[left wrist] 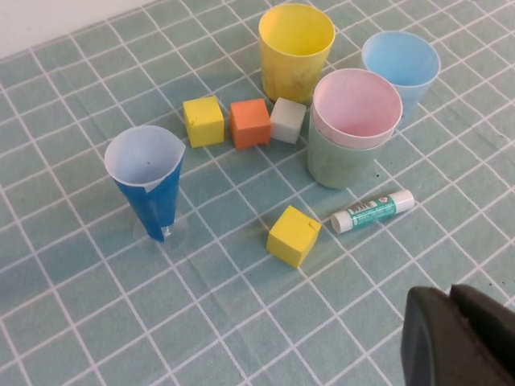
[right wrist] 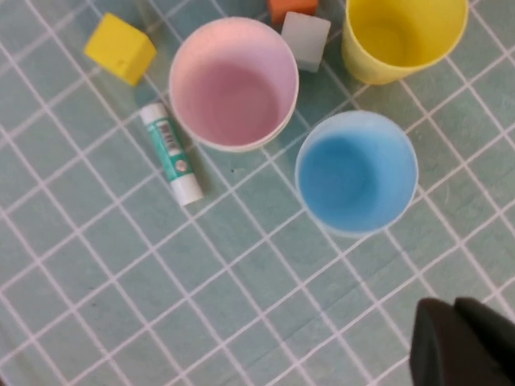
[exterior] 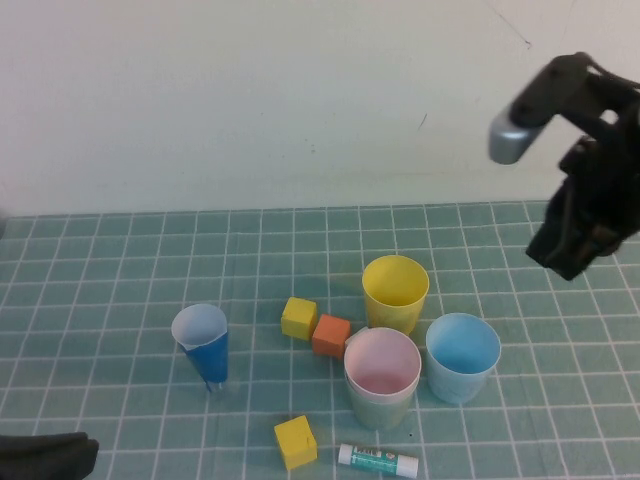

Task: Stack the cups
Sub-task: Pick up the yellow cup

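Note:
I should use my right gripper to put the yellow cup (exterior: 395,293) inside the light blue cup (exterior: 463,356) before stacking both in the pink cup, because the yellow cup is far from my left gripper.
The pink cup (exterior: 382,362) sits nested inside the pale green cup (exterior: 378,408) at the front centre. The yellow cup (exterior: 395,290) stands upright behind them. The light blue cup (exterior: 462,355) stands upright just to their right. In the left wrist view the pink cup (left wrist: 356,104) shows above the green cup's wall (left wrist: 336,163), with the yellow (left wrist: 295,48) and blue (left wrist: 401,60) cups beyond. My right gripper (exterior: 560,262) hangs shut and empty high above the table, right of the cups; its wrist view shows the pink (right wrist: 233,80), blue (right wrist: 356,170) and yellow (right wrist: 402,36) cups from above. My left gripper (exterior: 75,455) is shut and empty at the front left corner.
A narrow dark-blue cone cup (exterior: 202,345) stands to the left. Two yellow cubes (exterior: 298,318) (exterior: 296,442), an orange cube (exterior: 331,335) and a white cube (left wrist: 288,121) lie near the cups. A glue stick (exterior: 378,460) lies in front of the green cup.

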`<act>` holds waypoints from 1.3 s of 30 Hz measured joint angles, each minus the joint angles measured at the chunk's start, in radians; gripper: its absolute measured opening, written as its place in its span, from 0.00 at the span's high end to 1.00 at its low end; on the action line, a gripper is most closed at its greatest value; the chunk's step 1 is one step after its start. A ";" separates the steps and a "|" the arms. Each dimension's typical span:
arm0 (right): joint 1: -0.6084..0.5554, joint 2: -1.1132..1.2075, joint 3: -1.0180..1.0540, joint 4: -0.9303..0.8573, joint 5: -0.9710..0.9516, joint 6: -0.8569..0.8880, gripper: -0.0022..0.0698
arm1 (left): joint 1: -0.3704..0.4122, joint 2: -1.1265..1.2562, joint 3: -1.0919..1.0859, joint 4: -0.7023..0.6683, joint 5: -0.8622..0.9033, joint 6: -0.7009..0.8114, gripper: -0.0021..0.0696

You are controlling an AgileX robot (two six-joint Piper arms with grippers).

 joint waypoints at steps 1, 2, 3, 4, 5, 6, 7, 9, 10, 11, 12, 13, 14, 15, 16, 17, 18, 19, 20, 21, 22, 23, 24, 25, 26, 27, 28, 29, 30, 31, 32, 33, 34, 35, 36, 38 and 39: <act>0.023 0.055 -0.050 -0.023 0.012 0.008 0.97 | 0.000 0.000 0.000 0.000 0.000 0.000 0.97; 0.034 0.093 -0.083 -0.044 0.022 0.012 0.97 | 0.000 0.000 0.000 0.000 0.000 0.004 0.97; 0.041 0.140 -0.126 -0.058 0.035 0.014 0.97 | 0.000 0.000 0.000 0.001 0.000 0.009 0.97; 0.045 0.189 -0.169 -0.069 0.044 0.016 0.97 | 0.000 0.000 0.000 0.002 0.000 0.011 0.97; 0.048 0.237 -0.213 -0.074 0.050 0.017 0.96 | 0.000 0.000 0.000 0.003 0.000 0.014 0.97; 0.048 0.284 -0.256 -0.076 0.057 0.018 0.93 | 0.000 0.000 0.000 0.003 0.002 0.020 0.97; 0.048 0.331 -0.298 -0.076 0.061 0.018 0.89 | 0.000 0.000 0.000 0.003 0.008 0.029 0.97; 0.048 0.404 -0.365 -0.076 0.065 0.026 0.77 | 0.000 0.000 0.000 0.003 0.026 0.042 0.97; 0.048 0.458 -0.415 -0.072 0.068 0.037 0.68 | 0.000 0.000 0.000 0.003 0.032 0.042 0.97; 0.048 0.494 -0.450 -0.072 0.068 0.047 0.57 | 0.000 0.000 0.000 0.003 0.037 0.042 0.97; 0.048 0.538 -0.494 -0.071 0.068 0.060 0.47 | 0.000 0.000 0.000 0.003 0.043 0.042 0.97; 0.048 0.581 -0.539 -0.070 0.068 0.076 0.38 | 0.000 0.000 0.000 0.003 0.047 0.042 0.97; 0.048 0.624 -0.574 -0.068 0.068 0.088 0.32 | 0.000 0.000 0.000 0.003 0.049 0.042 0.97; 0.048 0.666 -0.616 -0.068 0.068 0.106 0.28 | 0.000 0.000 0.000 0.003 0.055 0.048 0.97; 0.048 0.682 -0.642 -0.068 0.068 0.118 0.26 | 0.000 0.000 0.000 0.003 0.058 0.048 0.97; 0.048 0.737 -0.695 -0.070 0.065 0.145 0.23 | 0.000 0.000 0.000 0.003 0.062 0.048 0.97; 0.048 0.774 -0.728 -0.072 0.058 0.159 0.22 | 0.000 0.000 0.000 0.003 0.068 0.048 0.97; 0.048 0.807 -0.755 -0.074 0.052 0.171 0.22 | 0.000 0.000 0.000 0.003 0.072 0.049 0.97; 0.048 0.833 -0.774 -0.076 0.045 0.178 0.22 | 0.000 0.000 0.000 0.003 0.078 0.050 0.97; 0.048 0.862 -0.793 -0.076 0.038 0.189 0.21 | 0.000 0.000 0.000 0.003 0.083 0.052 0.97; 0.048 0.888 -0.808 -0.079 0.036 0.197 0.21 | 0.000 0.000 0.000 0.005 0.087 0.052 0.97; 0.048 0.907 -0.818 -0.081 0.036 0.202 0.21 | 0.000 0.000 0.000 0.007 0.090 0.052 0.97; 0.048 0.928 -0.825 -0.082 0.036 0.204 0.21 | 0.000 0.000 0.000 0.009 0.092 0.052 0.97; 0.048 0.947 -0.830 -0.082 0.036 0.206 0.21 | 0.000 0.000 0.000 0.012 0.094 0.052 0.97; 0.048 0.962 -0.829 -0.082 0.036 0.208 0.22 | 0.000 0.000 0.000 0.016 0.094 0.052 0.97; 0.048 0.973 -0.829 -0.082 0.036 0.208 0.22 | 0.000 0.000 0.000 0.019 0.094 0.053 0.97; 0.048 0.981 -0.830 -0.080 0.036 0.208 0.24 | 0.000 0.000 0.000 0.020 0.094 0.053 0.97; 0.048 0.986 -0.832 -0.074 0.036 0.204 0.27 | 0.000 0.000 0.000 0.023 0.094 0.053 0.97; 0.048 0.992 -0.832 -0.071 0.036 0.195 0.34 | 0.000 0.000 0.000 0.025 0.096 0.053 0.97; 0.048 0.996 -0.833 -0.063 0.036 0.181 0.43 | 0.000 0.000 0.000 0.027 0.096 0.053 0.97; 0.048 0.996 -0.833 -0.056 0.036 0.174 0.54 | 0.000 0.000 0.000 0.030 0.096 0.053 0.97; 0.048 0.996 -0.833 -0.051 0.036 0.169 0.67 | 0.000 0.000 0.000 0.034 0.096 0.053 0.97; 0.048 0.996 -0.834 -0.048 0.036 0.166 0.78 | 0.000 0.000 0.000 0.036 0.096 0.053 0.97; 0.048 0.996 -0.836 -0.047 0.036 0.162 0.83 | 0.000 0.000 0.000 0.038 0.096 0.053 0.97; 0.048 0.996 -0.839 -0.047 0.036 0.162 0.88 | 0.000 0.000 0.000 0.040 0.096 0.053 0.97; 0.048 0.991 -0.842 -0.047 0.041 0.158 0.93 | 0.000 0.000 0.000 0.043 0.096 0.053 0.97; 0.048 0.988 -0.849 -0.047 0.054 0.155 0.94 | 0.000 0.000 0.000 0.045 0.096 0.053 0.97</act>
